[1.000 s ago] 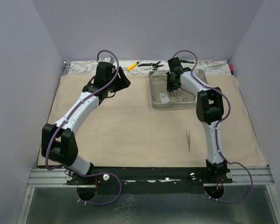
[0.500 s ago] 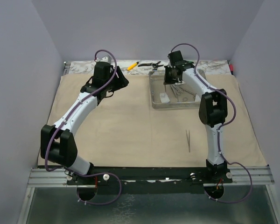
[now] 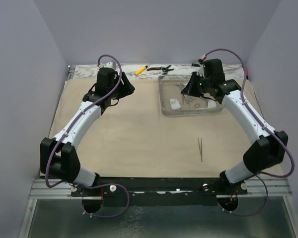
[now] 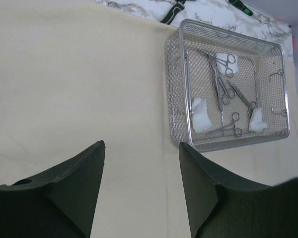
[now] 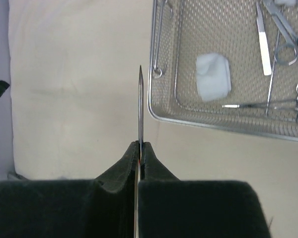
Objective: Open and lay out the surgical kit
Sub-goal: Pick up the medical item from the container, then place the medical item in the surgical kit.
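I go on moving my right gripper to the open cloth (image 3: 188, 149) beside the lying pair, because the held tweezers (image 5: 141, 104) are parallel to that pair, before I let go of the held tweezers there.
The beige cloth wrap (image 3: 139, 129) lies spread flat over the table. On its far right stands the tray (image 3: 188, 113), holding steel clamps (image 4: 219, 82) and white folded gauze pads (image 4: 200, 113). My right gripper (image 5: 140, 144) is shut on thin tweezers (image 5: 140, 104), whose tip points forward past the tray's rim (image 5: 213, 125). From above, the right gripper (image 3: 188, 90) hangs raised at the tray. Another pair of tweezers (image 3: 200, 148) lies on the cloth nearer the arms. My left gripper (image 4: 141, 148) is open and holds nothing, above bare cloth left of the tray (image 4: 175, 94).
A yellow pen (image 3: 141, 70) and black-handled pliers (image 3: 160, 68) lie on the marble strip (image 3: 89, 72) behind the cloth. Grey walls close in the left, right and back. The cloth's near edge runs along the arm bases.
My right gripper has shut on the tweezers and lifted out of the tray, with the arm swung out to the right. The left arm has shifted slightly back and left.
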Controlling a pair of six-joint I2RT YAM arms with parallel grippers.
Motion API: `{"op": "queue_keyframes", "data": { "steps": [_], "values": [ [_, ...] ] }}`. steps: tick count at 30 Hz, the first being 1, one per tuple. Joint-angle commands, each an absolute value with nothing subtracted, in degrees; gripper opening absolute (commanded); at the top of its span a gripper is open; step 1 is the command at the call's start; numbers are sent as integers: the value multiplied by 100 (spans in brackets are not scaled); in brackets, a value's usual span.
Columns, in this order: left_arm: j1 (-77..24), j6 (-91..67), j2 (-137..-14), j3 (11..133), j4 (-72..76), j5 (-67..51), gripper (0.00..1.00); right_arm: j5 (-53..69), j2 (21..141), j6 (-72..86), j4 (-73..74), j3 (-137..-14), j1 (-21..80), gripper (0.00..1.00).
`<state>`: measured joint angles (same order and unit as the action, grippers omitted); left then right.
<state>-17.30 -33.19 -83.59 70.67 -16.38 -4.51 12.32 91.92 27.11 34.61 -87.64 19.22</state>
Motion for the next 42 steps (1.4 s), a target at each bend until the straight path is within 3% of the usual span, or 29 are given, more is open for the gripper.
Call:
{"op": "queue_keyframes", "data": {
  "steps": [1,8,16,23,34,42],
  "values": [
    [-1697,-3182,-8151,6776,-1666,-405,62,1311,8154,3149,3876,-7992,1924,1],
    [-1701,-3200,-8097,6510,-1651,-353,62,908,7091,3370,4412,-6347,1991,1],
    [-1702,-3158,-8163,6438,-1652,-366,63,-828,7027,4396,4779,-4977,3239,1],
    [-1698,-3147,-8217,6363,-1649,-406,62,-1569,7886,4898,4658,-4819,4050,1],
    [-1697,-3106,-8218,6381,-1646,-404,62,-1779,8726,4763,4448,-5004,4221,1],
    [-1690,-3059,-8237,6363,-1651,-390,62,-1487,8693,4365,4172,-4807,4234,15]
  ]
}}
